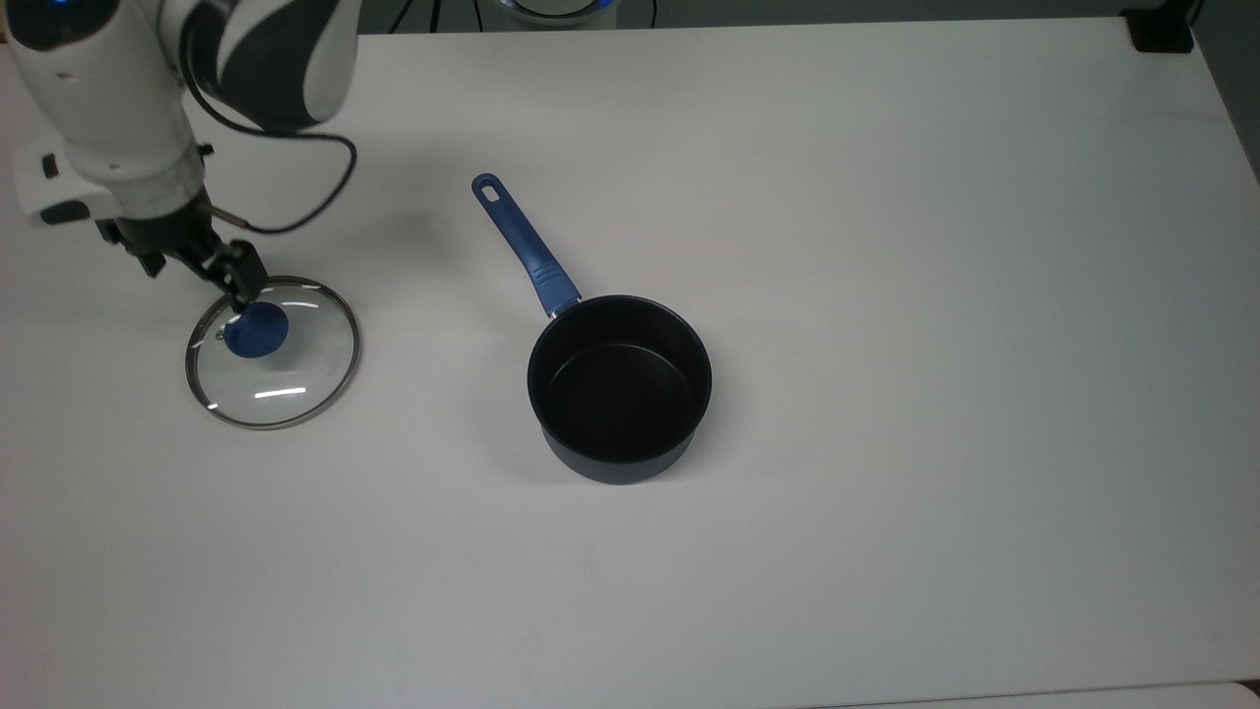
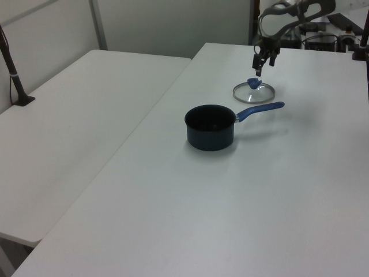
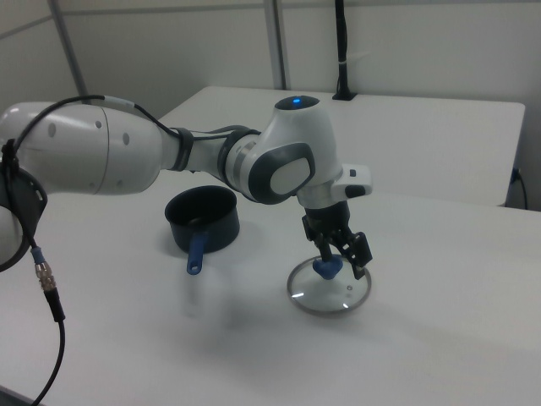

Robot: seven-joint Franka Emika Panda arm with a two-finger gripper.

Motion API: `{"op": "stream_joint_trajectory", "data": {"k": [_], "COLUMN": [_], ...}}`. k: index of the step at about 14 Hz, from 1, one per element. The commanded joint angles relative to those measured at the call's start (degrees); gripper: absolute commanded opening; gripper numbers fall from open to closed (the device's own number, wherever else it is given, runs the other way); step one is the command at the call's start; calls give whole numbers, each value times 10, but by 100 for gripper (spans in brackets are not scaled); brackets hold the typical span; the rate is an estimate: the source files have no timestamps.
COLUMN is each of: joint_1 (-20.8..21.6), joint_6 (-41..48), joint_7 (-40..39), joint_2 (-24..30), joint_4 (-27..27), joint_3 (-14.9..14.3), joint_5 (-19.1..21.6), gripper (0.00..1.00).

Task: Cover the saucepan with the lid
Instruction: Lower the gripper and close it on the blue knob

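Note:
The lid's round metal rim (image 2: 254,101) looks like a match for the saucepan's opening (image 2: 210,118), so as I lower the lid it will sit flush and cover that opening.
The lid (image 1: 285,379), clear glass with a metal rim and a blue knob (image 1: 256,331), lies flat on the white table at the top view's left. My gripper (image 1: 202,279) hangs open just above the knob, a little to its upper left, holding nothing. In the right view the gripper (image 3: 342,259) has its two fingers apart over the knob (image 3: 325,269) of the lid (image 3: 334,294). The saucepan (image 1: 618,386), dark with a black inside, stands upright at mid-table, its long blue handle (image 1: 522,241) pointing up-left. In the left view the saucepan (image 2: 210,126) sits nearer than the lid (image 2: 253,92) and the gripper (image 2: 259,64).
My white arm (image 3: 169,161) reaches over the table behind the saucepan (image 3: 201,218). A black cable (image 1: 325,187) loops off the wrist. A second table (image 2: 75,115) adjoins on the left view's left. A black block (image 1: 1162,30) sits at the top view's far right corner.

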State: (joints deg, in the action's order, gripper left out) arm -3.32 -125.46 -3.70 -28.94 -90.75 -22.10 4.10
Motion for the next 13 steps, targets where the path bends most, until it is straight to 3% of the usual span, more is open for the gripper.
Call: {"op": "stream_joint_trajectory", "data": {"k": [1, 8, 13], "joint_1": [8, 9, 8], "joint_6": [-35, -36, -38], "joint_7": [84, 121, 114], "joint_2": [-4, -4, -7], "joint_4": [-2, -21, -25], "joint_3": [3, 35, 35], "joint_5": [19, 14, 10], "gripper": [93, 94, 92]}}
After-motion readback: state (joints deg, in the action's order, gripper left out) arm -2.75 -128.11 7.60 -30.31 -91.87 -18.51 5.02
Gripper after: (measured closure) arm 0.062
